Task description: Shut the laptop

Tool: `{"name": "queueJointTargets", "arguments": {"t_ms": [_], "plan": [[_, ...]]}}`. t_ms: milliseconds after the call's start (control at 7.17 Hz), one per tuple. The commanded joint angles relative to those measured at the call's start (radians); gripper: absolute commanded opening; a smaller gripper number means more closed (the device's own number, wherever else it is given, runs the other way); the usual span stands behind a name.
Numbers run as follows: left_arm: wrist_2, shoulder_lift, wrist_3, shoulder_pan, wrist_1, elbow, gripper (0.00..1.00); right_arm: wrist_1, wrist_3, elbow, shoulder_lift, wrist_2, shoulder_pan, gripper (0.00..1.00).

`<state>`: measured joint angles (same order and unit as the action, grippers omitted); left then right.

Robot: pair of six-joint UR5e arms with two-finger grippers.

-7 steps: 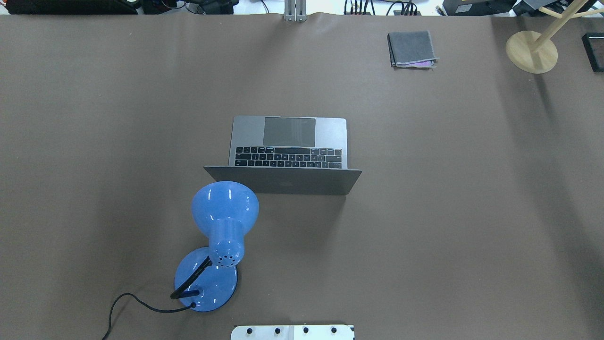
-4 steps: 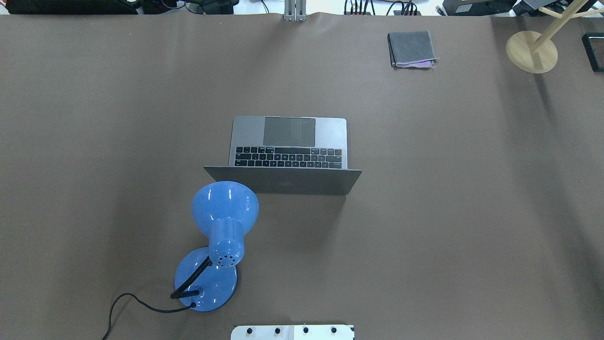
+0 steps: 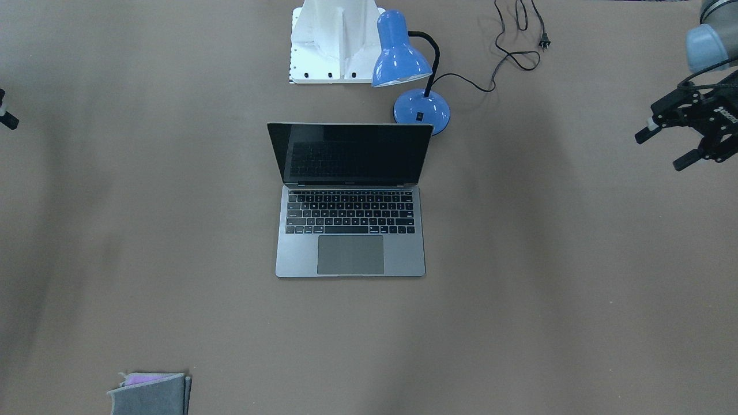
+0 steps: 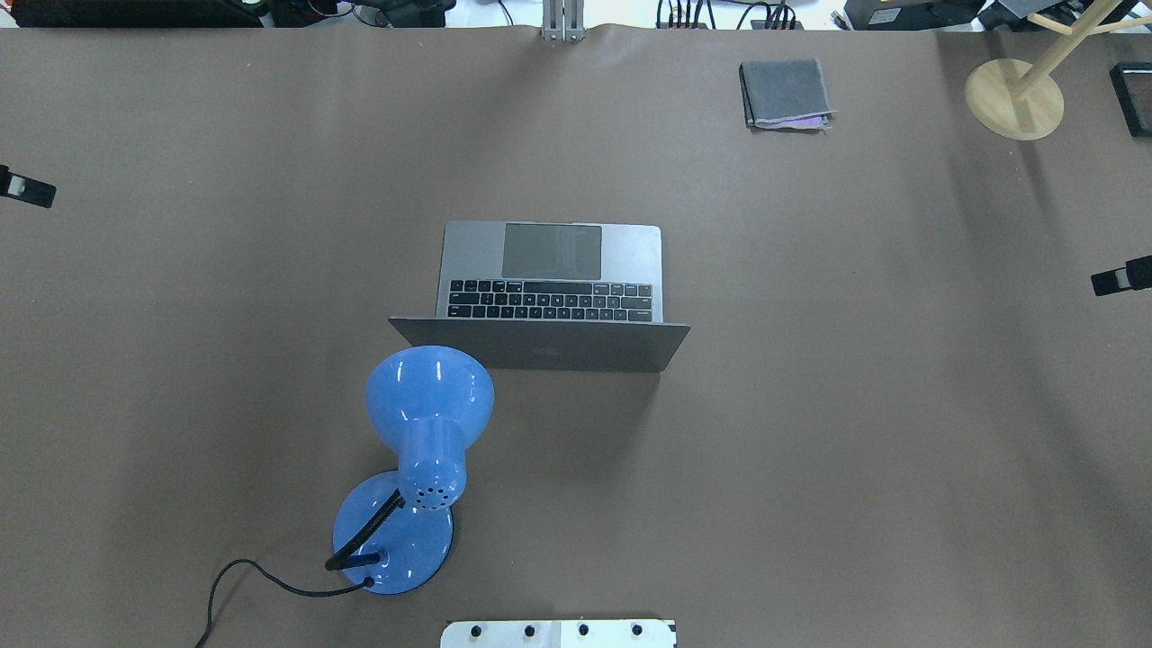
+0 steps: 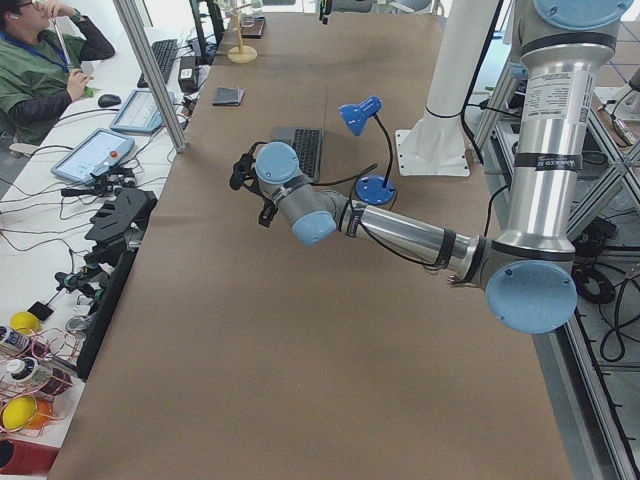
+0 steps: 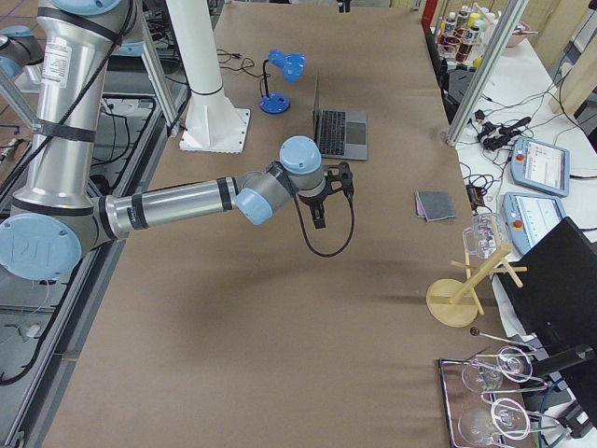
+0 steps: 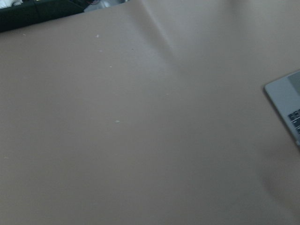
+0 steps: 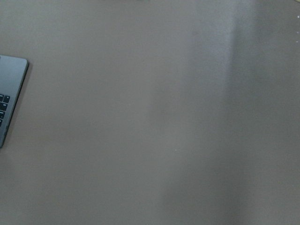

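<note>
The lid's end away from the desk lamp has open space behind it, so my right gripper should keep heading there and close its fingers on the way, to push.
The laptop is space-grey and stands open in the middle of the table, its lid upright and its black screen facing away from the robot. My left gripper hovers far off to the laptop's side with its fingers apart and empty; one fingertip shows at the overhead view's left edge. My right gripper is just inside the right edge, far from the laptop; in the exterior right view its fingers stand apart and empty. Each wrist view shows only a laptop corner.
A blue desk lamp stands just behind the lid's left end, its cord trailing off to the left. A folded grey cloth and a wooden stand sit at the far right.
Both grippers' fingertips have come into the overhead view at its left and right edges. The laptop and lamp have not moved.
</note>
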<state>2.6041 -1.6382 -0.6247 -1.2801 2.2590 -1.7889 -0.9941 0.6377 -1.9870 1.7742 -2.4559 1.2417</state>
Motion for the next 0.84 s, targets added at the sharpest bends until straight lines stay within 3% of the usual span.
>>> {"name": "queueJointTargets", "arguments": {"t_ms": [0,279,558,698], "plan": [[-0.01,-0.035,-0.107,0.095,0.03,-0.03,0.99,0.203,0.323,-0.025,-0.01,0.033,-0.137,0.95],[-0.015,-0.086,-0.234,0.19,0.034,-0.075,0.98,0.204,0.503,-0.134,-0.009,0.191,-0.31,0.95],[-0.015,-0.112,-0.237,0.241,0.047,-0.079,0.97,0.195,0.639,-0.215,-0.009,0.315,-0.459,0.92],[-0.016,-0.115,-0.239,0.284,0.063,-0.08,0.9,0.193,0.686,-0.237,-0.01,0.343,-0.513,0.84]]}}
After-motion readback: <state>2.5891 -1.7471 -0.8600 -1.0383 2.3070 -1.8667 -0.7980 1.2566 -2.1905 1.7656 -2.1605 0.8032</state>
